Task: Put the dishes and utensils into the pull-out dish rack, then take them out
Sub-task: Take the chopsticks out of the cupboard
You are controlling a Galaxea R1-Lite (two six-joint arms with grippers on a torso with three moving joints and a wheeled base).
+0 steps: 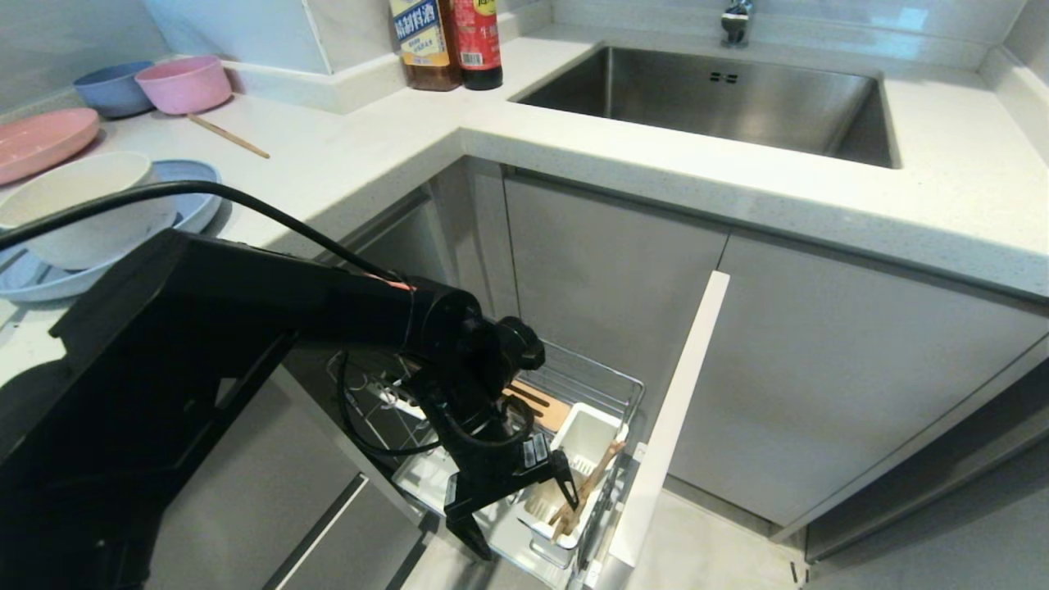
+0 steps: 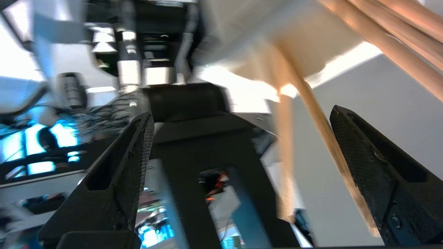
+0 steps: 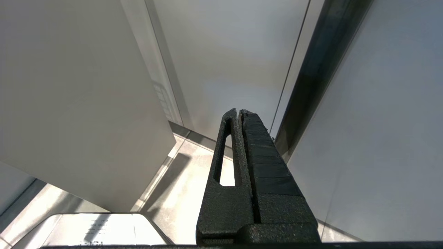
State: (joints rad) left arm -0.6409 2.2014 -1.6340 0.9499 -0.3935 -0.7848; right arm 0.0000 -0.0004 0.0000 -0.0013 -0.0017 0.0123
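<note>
Next, my left gripper draws back and lines up with the chopsticks in the cup (image 1: 590, 483) before it closes, because one chopstick (image 2: 335, 153) slants along one of its open fingers.
The pull-out dish rack (image 1: 608, 382) stands drawn out below the counter, its grey front facing right, with a narrow white top edge. Light-wood chopsticks (image 1: 587, 490) lean in its white utensil cup (image 1: 587, 436). My left gripper (image 1: 529, 524) hangs open right beside the cup. In the left wrist view two chopsticks (image 2: 322, 131) run between the spread fingers (image 2: 242, 112), one close to a pad (image 2: 349, 148), neither clamped. On the counter at the left, the cream bowl (image 1: 78, 205) sits on the pale blue plate (image 1: 192, 197). A single chopstick (image 1: 229, 136) lies behind them. My right gripper (image 3: 238, 111) is shut, parked by cabinet fronts.
A pink plate (image 1: 37, 141), a small blue bowl (image 1: 111, 88) and a pink bowl (image 1: 184, 82) stand at the counter's far left. Two sauce bottles (image 1: 447, 41) stand at the corner, the steel sink (image 1: 713, 102) beyond. A wooden slotted strip (image 1: 545, 406) lies in the rack.
</note>
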